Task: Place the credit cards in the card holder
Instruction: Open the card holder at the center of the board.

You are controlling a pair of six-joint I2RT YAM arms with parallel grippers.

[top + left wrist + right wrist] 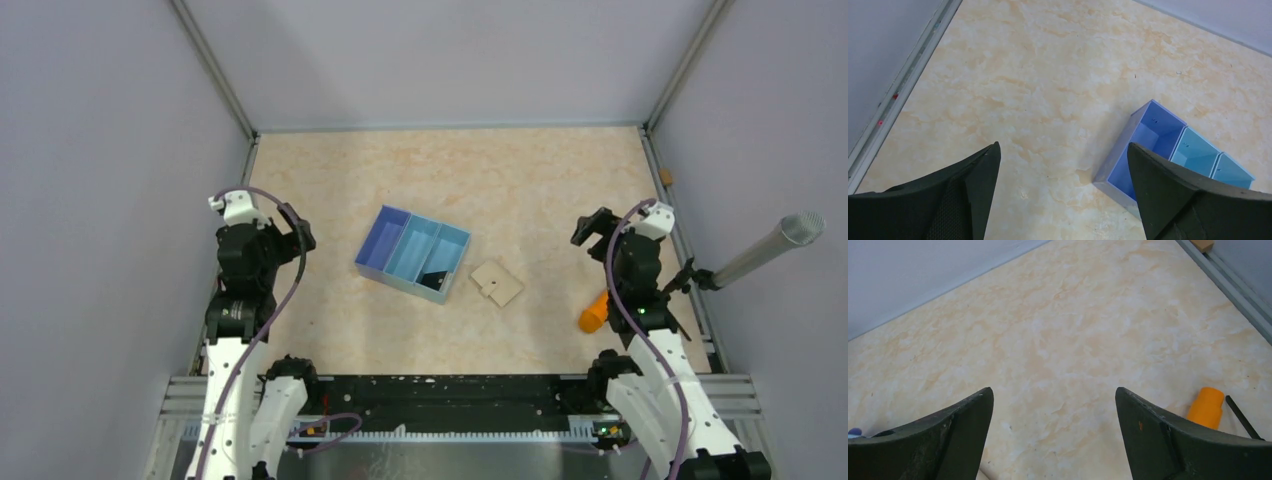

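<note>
My right gripper keeps reaching for the beige card holder (497,283) until my fingers close on its edge (518,285), because the card holder lies clear of the blue tray and that edge is open to my right gripper.
The beige card holder (497,283) lies flat on the table, just right of a blue three-compartment tray (384,243). I cannot pick out the credit cards in any view; a dark flat thing (435,280) sits in the tray's right compartment. My left gripper (297,233) hovers open near the left wall, well left of the tray. In the left wrist view this gripper (1063,146) has only bare table between its fingers, and the tray (1157,131) lies off to the right. My right gripper (590,228) (1054,389) is open over bare table, right of the card holder.
An orange cylinder (594,312) (1206,407) lies near the right arm's base. A grey tube (770,250) juts in from the right wall. A small tan block (665,177) (1204,244) sits by the right rail. Walls enclose three sides.
</note>
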